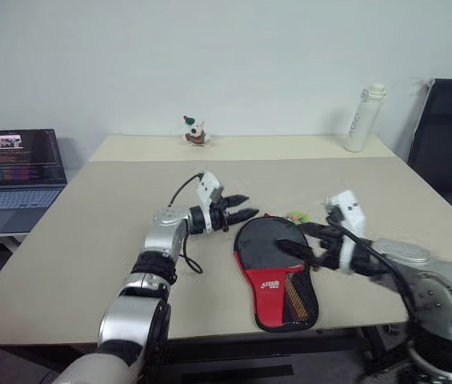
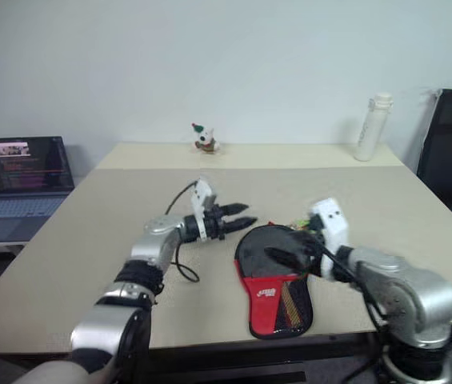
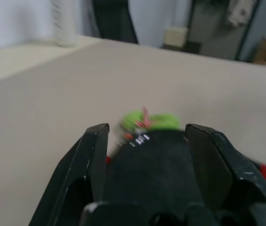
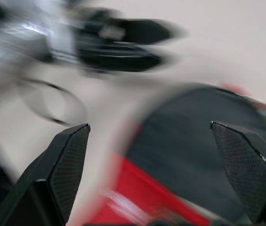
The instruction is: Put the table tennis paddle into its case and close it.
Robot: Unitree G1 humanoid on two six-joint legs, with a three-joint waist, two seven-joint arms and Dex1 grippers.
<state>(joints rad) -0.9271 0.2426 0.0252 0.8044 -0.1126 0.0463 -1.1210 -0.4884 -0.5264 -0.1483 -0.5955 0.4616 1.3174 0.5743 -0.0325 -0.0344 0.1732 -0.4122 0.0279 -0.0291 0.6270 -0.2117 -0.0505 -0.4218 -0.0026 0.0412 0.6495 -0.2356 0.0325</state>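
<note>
The small green thing (image 1: pixel 298 217) lies at the black end on my right gripper's side, so next my right gripper pulls it while my left gripper pins the case (image 1: pixel 261 242).
The case (image 1: pixel 262 240) lies flat near the table's front edge, its black rounded part away from me and its red part with a white logo and mesh pocket (image 1: pixel 298 298) towards me. The table tennis paddle is hidden. My left gripper (image 1: pixel 244 208) hovers level just left of the case's black end, open, nothing between its fingers. My right gripper (image 1: pixel 302 238) hangs over the case's right side, open wide and empty. In the right wrist view the case (image 4: pixel 194 141) lies under the spread fingers (image 4: pixel 74 150), with the left gripper (image 4: pixel 133 42) beyond.
A small green thing (image 1: pixel 296 216) lies just behind the case. A white bottle (image 1: pixel 364 118) and a small toy figure (image 1: pixel 196 132) stand at the table's far edge. An open laptop (image 1: pixel 19 168) sits on a side desk at left, a black chair (image 1: pixel 450 136) at right.
</note>
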